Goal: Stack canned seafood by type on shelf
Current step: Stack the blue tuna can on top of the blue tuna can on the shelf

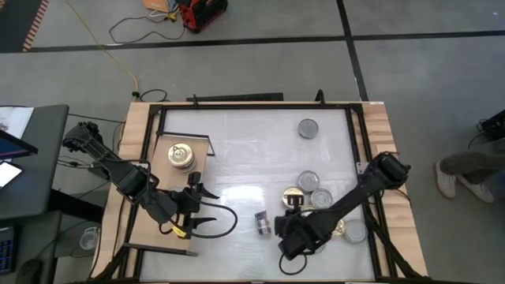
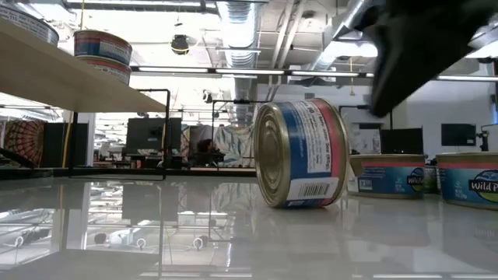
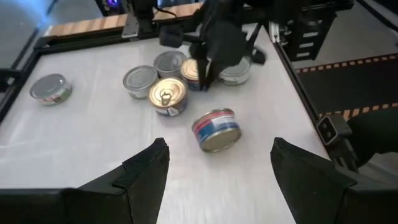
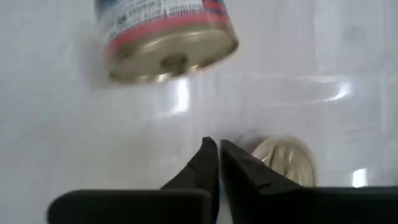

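Observation:
I can see the red-and-blue tin lying on its curved side (image 2: 315, 152), so my right gripper should grip its flat ends (image 2: 271, 155) and stand it up for my left gripper.
A red-and-blue tin (image 1: 263, 223) lies tipped on its curved wall on the white table (image 1: 237, 158); the low view shows it on edge (image 2: 299, 153). My right gripper (image 4: 219, 155) hangs shut just above and beside it, touching nothing. A gold-topped stack of tins (image 1: 181, 155) stands on the wooden shelf (image 1: 162, 181) at the left. My left gripper (image 3: 217, 168) hovers open at the shelf's right edge (image 1: 211, 221), facing the tipped tin (image 3: 216, 129). Several upright tins (image 1: 309, 189) cluster at the right.
One silver-topped tin (image 1: 308, 128) stands alone at the far side. A gold-topped tin (image 3: 168, 94) sits at the cluster's edge nearest the tipped tin. Black frame bars (image 1: 357, 142) border the white table. Bare table lies between shelf and cluster.

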